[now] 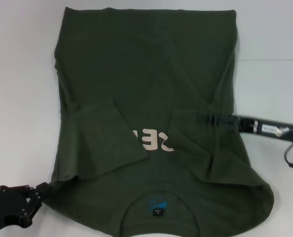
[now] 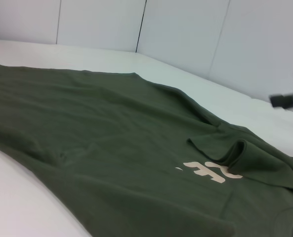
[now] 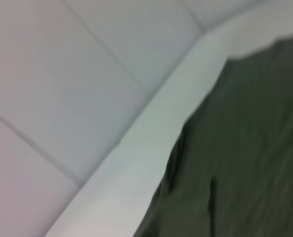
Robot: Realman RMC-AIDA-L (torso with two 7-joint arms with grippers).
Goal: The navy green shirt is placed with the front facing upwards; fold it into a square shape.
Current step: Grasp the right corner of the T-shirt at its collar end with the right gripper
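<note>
I should keep moving my right gripper to the shirt's opposite shoulder corner (image 1: 265,187) and close it there, because both sleeves are folded over the shirt's chest and my left gripper is at one shoulder corner (image 1: 54,192).
The olive green shirt (image 1: 146,79) lies flat on the white table (image 1: 18,98), collar and neck label (image 1: 157,211) nearest me, cream lettering (image 1: 153,140) face up. Both sleeves are turned inward over the chest. The right one forms a loose raised fold (image 2: 240,148). My right gripper (image 1: 205,118) hovers at that sleeve's outer edge. The left wrist view shows it as two separate dark fingers (image 2: 284,100) with a gap, open, holding nothing. My left gripper (image 1: 37,191) sits at the shirt's near left shoulder corner, touching the cloth edge.
White wall panels (image 2: 186,34) rise behind the table's far edge. Bare tabletop runs along both sides of the shirt. A black cable (image 1: 292,160) loops off my right arm at the right edge.
</note>
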